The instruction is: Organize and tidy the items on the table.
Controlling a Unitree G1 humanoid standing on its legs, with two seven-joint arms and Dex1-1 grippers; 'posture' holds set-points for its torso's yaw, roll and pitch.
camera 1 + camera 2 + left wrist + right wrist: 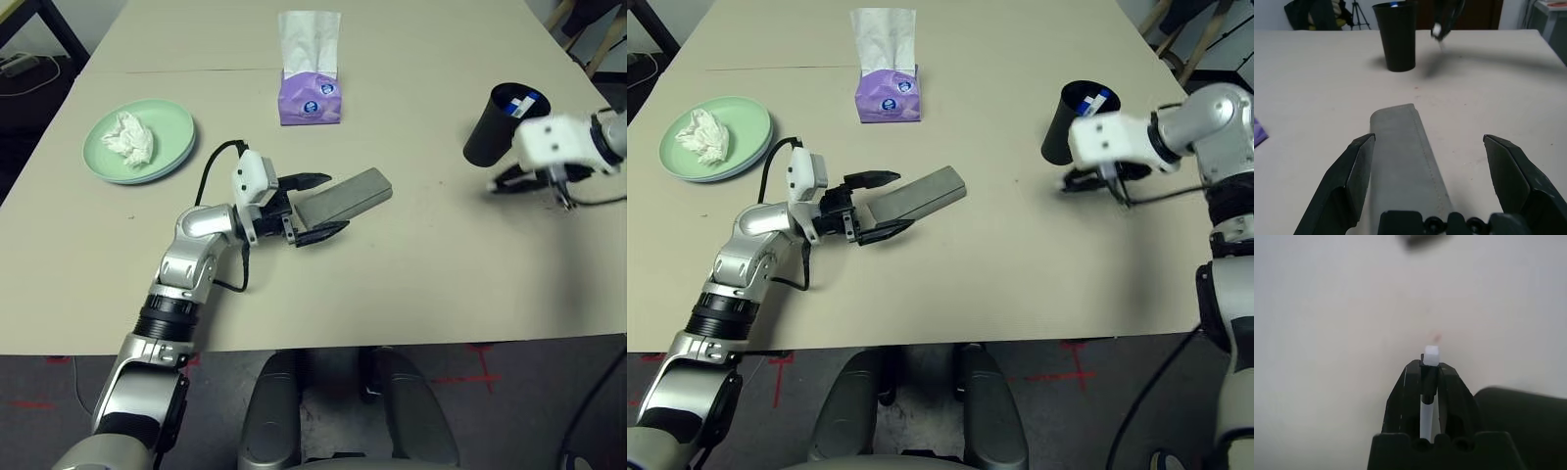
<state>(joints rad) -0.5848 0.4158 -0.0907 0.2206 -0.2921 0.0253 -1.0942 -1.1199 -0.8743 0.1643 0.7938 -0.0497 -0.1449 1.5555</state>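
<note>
My right gripper should lift the white marker pen (1431,355), which is lying flat in it below the black cup's rim, and turn the pen upright over the cup's opening (519,100).
The grey glasses case (358,194) lies on the table (411,264) at the middle. My left gripper (335,203) is open, with one finger on each side of the near end of the case (1400,142). One finger (1352,181) is against the case's edge and the other (1513,176) stands apart from it. At the right, my right gripper (1431,367) is shut on the white marker pen (1425,416), just above the table beside the black cup (495,127). The crumpled tissue (130,137) lies in the pale green plate (176,132) at the far left.
A purple tissue box (311,98) with a white tissue sticking up stands at the back middle. Something white and blue stands inside the black cup. A cable loops from my left wrist back to its own arm. Bare tabletop lies between the case and the cup.
</note>
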